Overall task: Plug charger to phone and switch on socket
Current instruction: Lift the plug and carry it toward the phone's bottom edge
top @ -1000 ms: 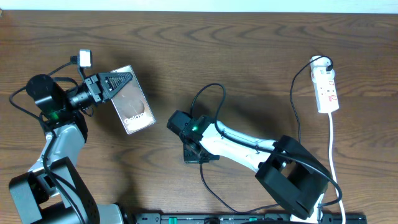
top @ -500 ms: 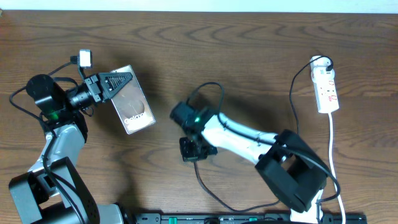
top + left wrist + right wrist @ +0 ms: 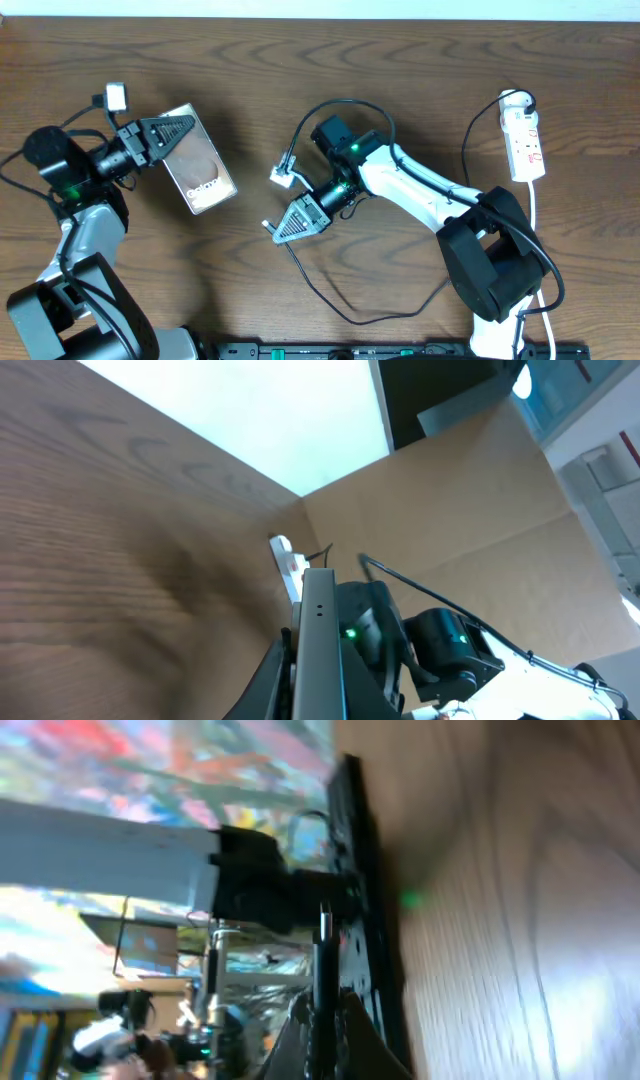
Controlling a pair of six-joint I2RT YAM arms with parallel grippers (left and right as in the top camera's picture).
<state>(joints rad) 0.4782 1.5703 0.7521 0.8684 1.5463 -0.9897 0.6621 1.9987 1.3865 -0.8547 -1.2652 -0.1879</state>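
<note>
My right gripper has the plug tip [image 3: 267, 225] wide of the phone's lower edge [image 3: 217, 203], so it should swing toward that edge and line up the plug before pushing it in.
The phone [image 3: 203, 175], a dark slab with white "Galaxy" lettering, is held tilted above the table at left by my left gripper [image 3: 180, 130], which is shut on its upper end. In the left wrist view the phone's thin edge [image 3: 318, 650] sits between the fingers [image 3: 320, 690]. My right gripper [image 3: 280, 230] is at the table's middle, shut on the black charger cable [image 3: 310, 290]. The cable [image 3: 322, 950] runs straight between its fingers [image 3: 322, 1020]. The plug tip is not clear to me. The white socket strip [image 3: 526, 145] lies at the far right.
The charger cable passes under the right arm [image 3: 340, 102], trails along the front of the table and runs up to the strip's top end [image 3: 520, 98]. The strip's white cord [image 3: 537, 250] runs down the right edge. A dark rail [image 3: 380, 350] lines the front edge.
My right gripper has turned and swung from beside the arm to point left and forward, with the cable in it. My left gripper and the phone shifted slightly left.
</note>
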